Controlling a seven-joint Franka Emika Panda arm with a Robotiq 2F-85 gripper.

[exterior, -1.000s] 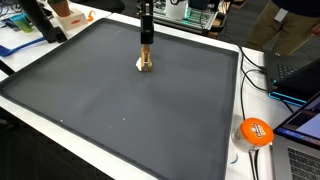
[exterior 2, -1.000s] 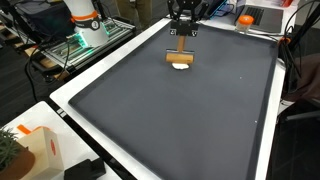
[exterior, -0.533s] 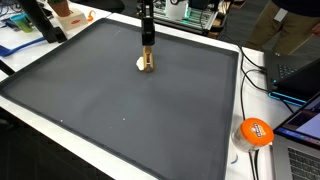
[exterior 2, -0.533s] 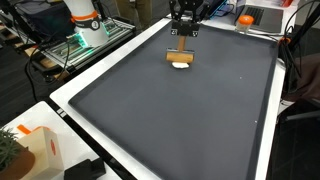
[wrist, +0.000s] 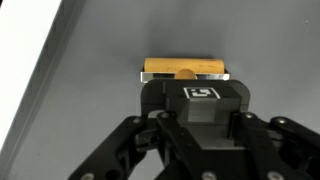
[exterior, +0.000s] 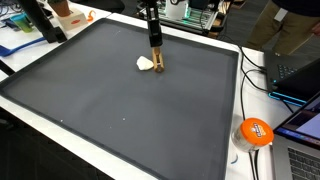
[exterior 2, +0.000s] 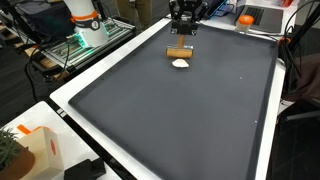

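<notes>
The wooden roller (exterior 2: pixel 180 53) is already held in my gripper, next to the white lump (exterior: pixel 144 63). My gripper should therefore lift the roller high above the mat next and leave the lump lying where it is.
My gripper (exterior: pixel 155 54) stands over the far part of a big dark mat (exterior: pixel 110 110), shut on a small wooden roller (exterior: pixel 158 69) that hangs from its fingers down to the mat. A small white lump (exterior: pixel 144 64) lies on the mat just beside the roller, apart from it. In an exterior view the roller (exterior 2: pixel 179 51) sits under the gripper (exterior 2: pixel 181 40), with the white lump (exterior 2: pixel 180 63) right in front of it. The wrist view shows the roller (wrist: pixel 185 68) past the black gripper (wrist: pixel 186 82); the fingertips are hidden by the gripper's body.
A white table border (exterior: pixel 225 150) rings the mat. An orange round object (exterior: pixel 255 131), cables and laptops (exterior: pixel 300 75) lie beside one edge. The robot's base (exterior 2: pixel 85 20) and a small box (exterior 2: pixel 30 148) stand off the mat.
The gripper has carried the wooden roller sideways off the white lump, which now lies uncovered beside it. The lump has stayed in place.
</notes>
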